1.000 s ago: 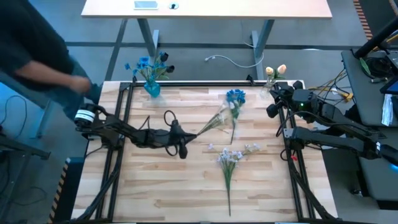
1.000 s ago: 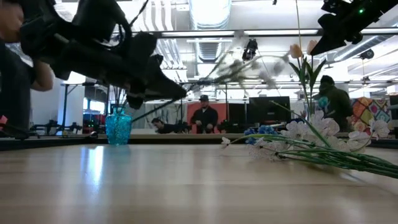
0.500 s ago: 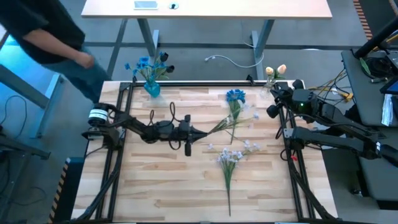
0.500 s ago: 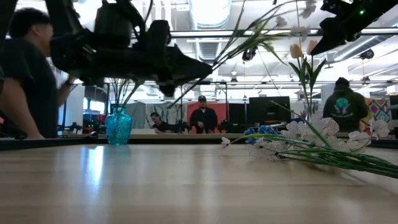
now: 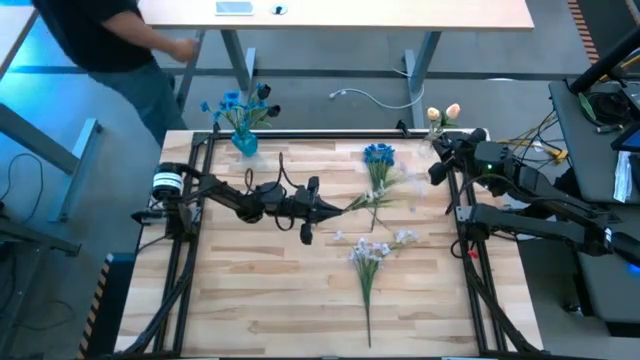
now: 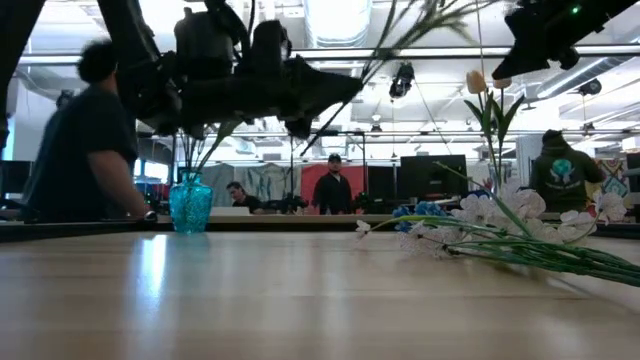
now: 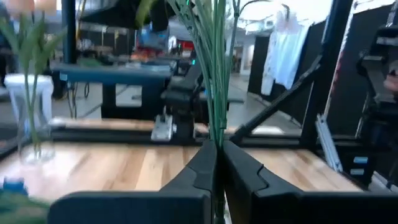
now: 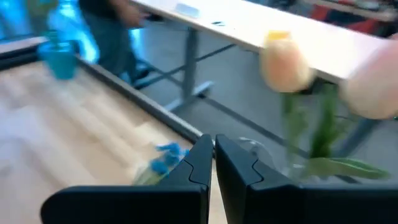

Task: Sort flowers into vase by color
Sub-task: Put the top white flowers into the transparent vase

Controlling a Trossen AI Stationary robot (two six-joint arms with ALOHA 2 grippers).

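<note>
The sprig's upper stems (image 6: 379, 58) are free above my left gripper's fingers. My right gripper should go on swinging toward the pale-blossomed sprig until it faces the stems, and then it should open.
My left gripper (image 5: 335, 210) hovers over the table's middle, shut on a pale-blossomed flower sprig (image 5: 390, 190) that slants up and toward the right edge. My right gripper (image 5: 434, 160) is shut and empty, high at the table's far right, next to a clear vase (image 5: 437, 132) with peach tulips (image 8: 286, 59). A blue vase (image 5: 245, 142) with blue flowers stands at the far left. A blue sprig (image 5: 378, 155) and a white-lilac sprig (image 5: 370, 252) lie flat on the table. My left gripper pinches the sprig's thin green stems near their lower end (image 7: 216, 140) between its two fingers. The fingers lie about level and point toward the table's right edge. The stems rise ahead of the fingertips (image 6: 400, 45). The whole sprig hangs clear of the table.
A dark frame (image 5: 300, 133) runs along the table's far edge and sides. A person (image 5: 100, 30) moves beyond the far left corner, beside a desk (image 5: 330, 12). Bare wood lies at the near side of the table (image 5: 280, 300).
My left gripper has travelled toward the table's right edge and somewhat upward, rolling its wrist, still shut on the pale sprig. The sprig has gone with it and tipped up more steeply. The person behind the table has walked on. My right arm stayed in place.
</note>
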